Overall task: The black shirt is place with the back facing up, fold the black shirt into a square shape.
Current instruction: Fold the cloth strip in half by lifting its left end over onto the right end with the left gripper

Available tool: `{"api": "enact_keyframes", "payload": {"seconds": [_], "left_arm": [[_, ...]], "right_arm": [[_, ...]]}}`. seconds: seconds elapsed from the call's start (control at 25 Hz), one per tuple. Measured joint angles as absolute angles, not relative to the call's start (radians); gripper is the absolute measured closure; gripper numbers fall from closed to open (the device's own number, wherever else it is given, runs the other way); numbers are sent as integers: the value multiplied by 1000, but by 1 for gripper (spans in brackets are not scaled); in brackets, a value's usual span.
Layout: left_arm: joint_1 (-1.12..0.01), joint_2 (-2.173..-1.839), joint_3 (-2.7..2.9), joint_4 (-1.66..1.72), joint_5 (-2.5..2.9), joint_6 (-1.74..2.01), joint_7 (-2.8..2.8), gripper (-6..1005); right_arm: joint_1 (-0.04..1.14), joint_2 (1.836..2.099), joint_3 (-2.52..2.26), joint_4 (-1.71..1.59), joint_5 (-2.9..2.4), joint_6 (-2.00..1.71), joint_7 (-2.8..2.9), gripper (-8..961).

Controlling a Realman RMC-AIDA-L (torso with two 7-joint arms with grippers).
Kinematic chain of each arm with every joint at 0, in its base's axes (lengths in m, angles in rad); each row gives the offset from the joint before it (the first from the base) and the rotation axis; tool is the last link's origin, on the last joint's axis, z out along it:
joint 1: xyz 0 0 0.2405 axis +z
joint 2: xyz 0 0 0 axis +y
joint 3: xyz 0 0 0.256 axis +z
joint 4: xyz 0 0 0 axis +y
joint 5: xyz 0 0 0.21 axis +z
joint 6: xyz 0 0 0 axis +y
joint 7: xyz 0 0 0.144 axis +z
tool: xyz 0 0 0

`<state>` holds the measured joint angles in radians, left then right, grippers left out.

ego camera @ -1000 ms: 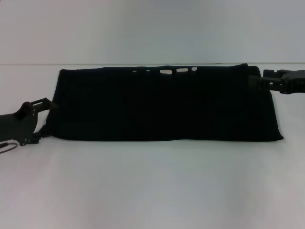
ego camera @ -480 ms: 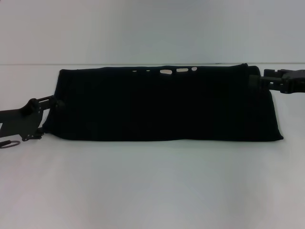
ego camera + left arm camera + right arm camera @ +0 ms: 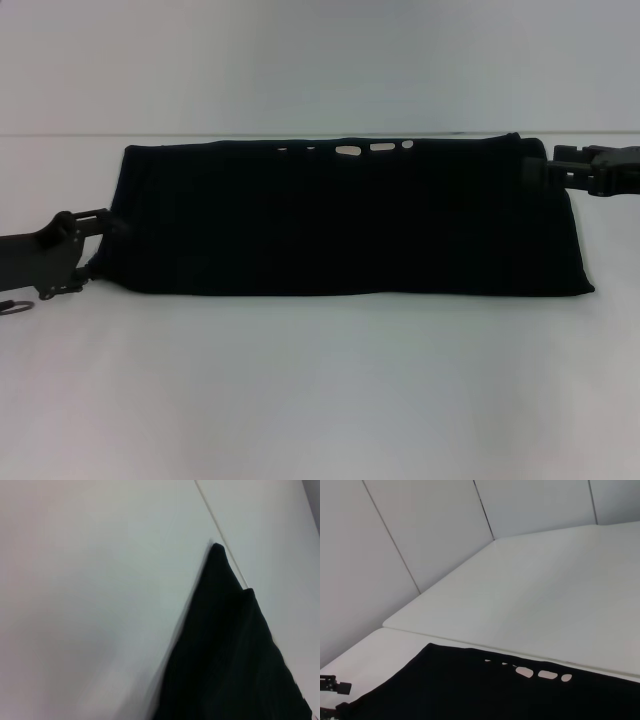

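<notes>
I expect the whole shirt to slide along when I pull its end, because the black shirt (image 3: 340, 220) lies as one flat piece with smooth white table (image 3: 340, 325) around it.
The black shirt (image 3: 350, 220) lies flat on the white table (image 3: 320, 390), folded into a long band that runs left to right. Small gaps (image 3: 381, 147) show along its far edge. My left gripper (image 3: 105, 252) is open at the shirt's left end, low by the near left corner. My right gripper (image 3: 538, 170) is above the shirt's far right corner, clear of the cloth. The left wrist view shows a pointed corner of the shirt (image 3: 235, 655). The right wrist view shows the far edge of the shirt (image 3: 495, 690) and the left gripper (image 3: 331, 686) far off.
The white table (image 3: 545, 605) reaches past the shirt to a pale panelled wall (image 3: 420, 530). A small ring-shaped part (image 3: 15, 305) hangs below the left arm, over the table.
My left gripper has risen a little and pushed slightly in toward the shirt's left edge. The right gripper and the shirt have not moved.
</notes>
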<state>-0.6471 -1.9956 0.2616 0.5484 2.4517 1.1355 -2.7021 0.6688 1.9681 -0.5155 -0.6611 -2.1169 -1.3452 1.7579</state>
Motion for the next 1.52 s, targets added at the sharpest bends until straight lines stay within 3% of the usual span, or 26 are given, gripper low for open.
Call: {"api": "enact_keyframes", "payload": {"seconds": [0.44,0.64,1.0,1.52], "left_arm": [[-620,-1997,253,551,2440,1126,-2656,374],[-627,-1999,264,545,2462,1113,-2657,623],[-629,-2001,290,549,2462,1115,-2648,985],[-585,-1996,273,624,2451,1208,-2444,952]], "right_arm": [[671,1968,-515,-662,-2117,-1341,1758,174],[673,1969,-515,-662,-2117,-1343,1758,175],[667,1969,-515,-663,-2107,-1343,1758,174],[666,1993,-481,-660,-2105,-1334,1758,174]]}}
